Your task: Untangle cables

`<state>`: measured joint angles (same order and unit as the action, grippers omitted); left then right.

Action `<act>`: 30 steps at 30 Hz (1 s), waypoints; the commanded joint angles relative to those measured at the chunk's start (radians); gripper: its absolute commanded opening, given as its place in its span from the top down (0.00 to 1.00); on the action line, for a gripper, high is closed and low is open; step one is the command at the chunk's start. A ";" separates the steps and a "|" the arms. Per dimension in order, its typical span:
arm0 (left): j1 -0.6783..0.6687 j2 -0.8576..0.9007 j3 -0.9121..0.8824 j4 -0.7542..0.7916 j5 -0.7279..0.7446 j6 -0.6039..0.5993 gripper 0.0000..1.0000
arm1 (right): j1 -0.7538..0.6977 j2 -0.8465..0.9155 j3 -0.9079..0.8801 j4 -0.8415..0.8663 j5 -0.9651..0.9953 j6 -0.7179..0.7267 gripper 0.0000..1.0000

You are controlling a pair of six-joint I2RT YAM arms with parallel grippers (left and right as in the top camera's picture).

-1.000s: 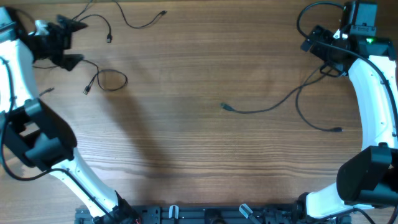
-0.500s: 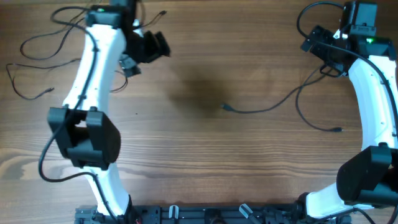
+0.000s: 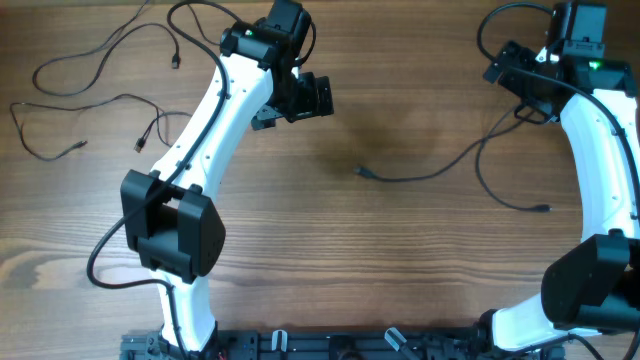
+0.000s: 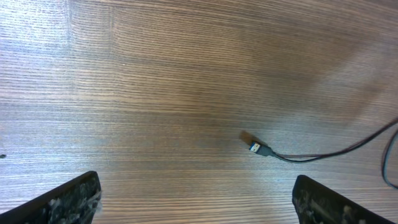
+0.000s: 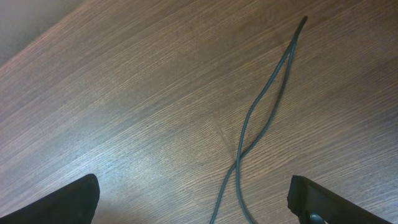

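The folded cable's bend (image 5: pixel 303 22) is too far away for my left gripper to reach, so next my right gripper pinches the bend (image 5: pixel 301 27) and passes the cable to my left gripper.
A thin black cable (image 3: pixel 430 172) lies on the right half of the table, one plug end (image 3: pixel 363 172) near the middle, the other end (image 3: pixel 541 209) at the right. Its plug also shows in the left wrist view (image 4: pixel 258 148). The cable crosses itself in the right wrist view (image 5: pixel 252 134). Several thin black cables (image 3: pixel 100 95) lie spread at the far left. My left gripper (image 3: pixel 315 98) is open and empty above bare wood, up and left of the middle plug. My right gripper (image 3: pixel 522 95) is open and empty above the cable's upper part at the far right.
The thick black wires of the arms run at the top left (image 3: pixel 200 8) and the top right (image 3: pixel 495 20). The wooden table (image 3: pixel 330 260) stretches to the front rail (image 3: pixel 330 345).
My left arm has swung from the far left across to the middle top of the table, leaving the left cables spread out. The right arm and right cable have not moved.
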<state>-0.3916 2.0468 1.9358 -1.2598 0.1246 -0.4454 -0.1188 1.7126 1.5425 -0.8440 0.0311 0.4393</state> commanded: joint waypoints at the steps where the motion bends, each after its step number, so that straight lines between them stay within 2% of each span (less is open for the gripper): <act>1: -0.005 -0.003 -0.019 0.027 0.039 0.019 0.00 | 0.000 -0.016 0.002 0.015 0.014 -0.018 0.00; 3: -0.016 -0.003 -0.045 0.054 0.041 0.019 0.00 | 0.000 -0.016 0.002 0.022 0.002 -0.002 0.00; 7: -0.048 -0.003 -0.115 0.088 0.042 0.020 0.00 | 0.001 -0.016 0.002 -0.003 -0.261 0.334 0.00; 9: -0.052 -0.003 -0.130 0.099 0.042 0.019 0.00 | 0.001 -0.016 0.002 -0.068 -0.386 0.400 0.00; 10: -0.051 -0.003 -0.130 0.099 0.042 0.019 0.00 | 0.001 -0.016 0.002 -0.058 -0.377 0.433 0.00; 13: -0.051 -0.003 -0.130 0.101 0.043 -0.011 0.00 | 0.002 -0.016 0.002 -0.093 -0.369 0.391 0.00; 17: -0.051 -0.003 -0.130 0.102 0.042 -0.011 0.00 | 0.008 -0.016 0.002 -0.096 -0.368 0.214 0.00; 22: -0.055 -0.003 -0.131 0.106 0.050 -0.041 0.00 | 0.008 -0.016 0.002 -0.106 -0.360 0.214 0.00; 24: -0.058 -0.003 -0.131 0.124 0.050 -0.041 0.00 | 0.008 -0.014 0.002 -0.113 -0.268 0.214 0.00; 27: -0.058 -0.003 -0.131 0.135 0.050 -0.041 0.00 | -0.012 -0.014 0.002 -0.166 0.019 0.125 0.00; 30: -0.063 -0.002 -0.132 0.190 0.050 -0.041 0.00 | -0.104 -0.012 0.002 -0.198 0.078 0.084 0.00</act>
<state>-0.4458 2.0464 1.8145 -1.1114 0.1623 -0.4763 -0.1448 1.7126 1.5425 -1.0325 -0.0292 0.5846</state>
